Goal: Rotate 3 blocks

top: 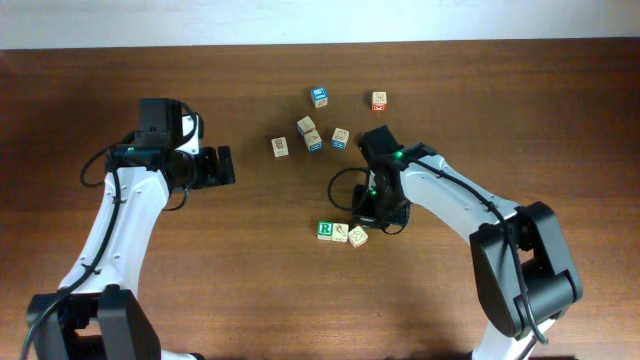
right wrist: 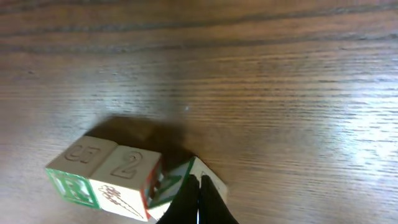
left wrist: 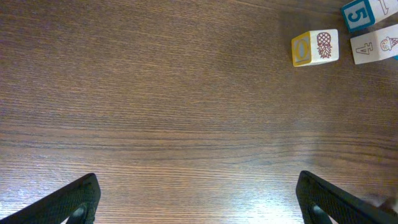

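Note:
I should push the third block's outer side (top: 366, 236) toward the row with my right gripper until the block lies square, because the third block (top: 358, 237) sits crooked against the middle block.
Three pale-wood blocks lie in a row at the table's middle: one with a green "R" (top: 325, 230), a middle one (top: 341, 232), and a third (top: 358, 237) turned askew at the right end. In the right wrist view the "R" block (right wrist: 78, 168) shows an embossed 5 on top, the middle block (right wrist: 127, 177) a 2, and the green-bordered third block (right wrist: 214, 182) sits twisted. My right gripper (right wrist: 198, 186) is shut, its tips against that third block's side. My left gripper (top: 222, 165) stands open far to the left, nothing between its fingers (left wrist: 74, 202).
Further cubes are scattered at the back: a blue one (top: 319, 96), a red one (top: 379, 100), a cluster (top: 311, 132), another (top: 340, 137) and a pale one (top: 280, 147). The left wrist view catches a pineapple cube (left wrist: 316, 47) and a "4" cube (left wrist: 374, 48).

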`<state>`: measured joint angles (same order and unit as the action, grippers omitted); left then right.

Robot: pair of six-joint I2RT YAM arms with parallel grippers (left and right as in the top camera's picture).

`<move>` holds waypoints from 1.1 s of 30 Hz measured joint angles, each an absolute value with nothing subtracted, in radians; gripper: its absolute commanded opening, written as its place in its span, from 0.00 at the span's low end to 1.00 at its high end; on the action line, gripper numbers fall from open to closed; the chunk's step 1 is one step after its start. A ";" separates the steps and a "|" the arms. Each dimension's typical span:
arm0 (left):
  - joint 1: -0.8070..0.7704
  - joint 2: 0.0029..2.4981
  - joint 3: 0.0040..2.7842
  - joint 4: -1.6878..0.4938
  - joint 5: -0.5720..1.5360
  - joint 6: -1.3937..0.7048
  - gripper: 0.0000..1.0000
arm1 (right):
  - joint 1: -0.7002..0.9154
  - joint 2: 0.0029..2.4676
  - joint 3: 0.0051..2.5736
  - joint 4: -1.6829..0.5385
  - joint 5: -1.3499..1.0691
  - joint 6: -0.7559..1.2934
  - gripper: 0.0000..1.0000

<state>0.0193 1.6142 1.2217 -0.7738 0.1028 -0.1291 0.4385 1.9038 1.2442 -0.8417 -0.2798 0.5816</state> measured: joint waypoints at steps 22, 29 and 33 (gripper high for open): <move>0.019 1.615 1.221 -0.773 0.103 -0.129 0.99 | 0.434 1.896 1.241 -0.926 -0.261 0.528 0.04; 0.019 1.615 1.222 -0.774 0.103 -0.129 0.99 | 0.437 1.896 1.240 -0.859 -0.276 0.548 0.04; 0.019 1.615 1.221 -0.774 0.102 -0.129 0.99 | 0.439 1.896 1.240 -0.810 -0.281 0.553 0.04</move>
<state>0.0193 1.6146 1.2213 -0.7738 0.1024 -0.1291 0.4385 1.8961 1.2396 -0.8104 -0.2810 0.5529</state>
